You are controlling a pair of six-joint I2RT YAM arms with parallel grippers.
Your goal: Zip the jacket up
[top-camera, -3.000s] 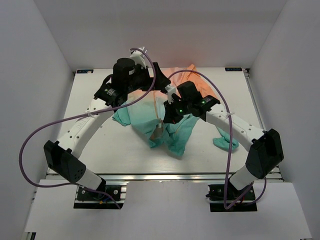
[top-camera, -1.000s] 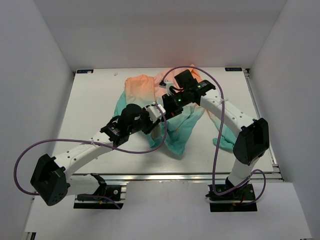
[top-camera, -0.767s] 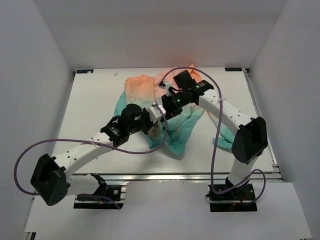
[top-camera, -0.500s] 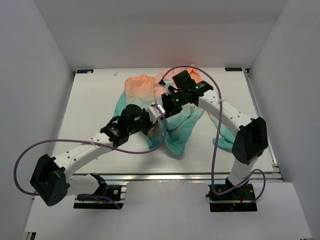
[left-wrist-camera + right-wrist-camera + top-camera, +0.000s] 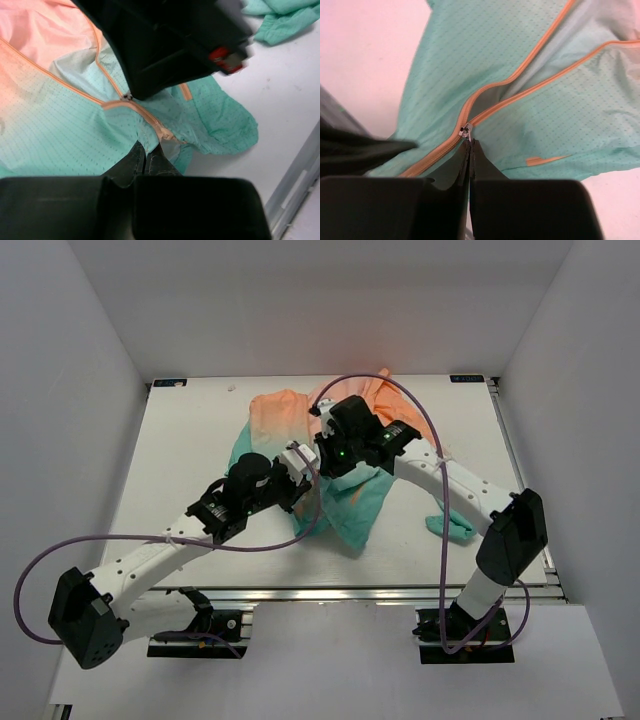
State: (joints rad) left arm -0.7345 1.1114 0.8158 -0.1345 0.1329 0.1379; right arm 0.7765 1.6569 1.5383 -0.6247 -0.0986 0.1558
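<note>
My right gripper should pull next until the slider gets to the peach end (image 5: 373,390), with the zipper tape closed (image 5: 436,154) below the slider and my left gripper holding the hem.
The jacket (image 5: 280,410) lies mid-table, peach at the far end and teal (image 5: 352,508) toward me. My left gripper (image 5: 308,478) is shut on its teal hem (image 5: 150,137), right at the bottom end of the orange zipper (image 5: 150,117). My right gripper (image 5: 322,458) is shut on the small metal pull of the zipper slider (image 5: 465,130). Below the slider the zipper tape (image 5: 430,155) is joined; above it the two orange tracks (image 5: 540,80) spread apart. In the left wrist view the slider (image 5: 127,95) sits just under the right gripper's black body (image 5: 165,40).
One teal sleeve (image 5: 450,525) lies in the bend of the right arm, also seen as a teal sleeve (image 5: 280,20) in the left wrist view. The table's metal front rail (image 5: 300,185) runs close by. White walls enclose three sides. Purple cables loop over both arms.
My left gripper has come down toward the near side and shut on the hem. The right wrist has swung left over the zipper, still shut on the pull.
</note>
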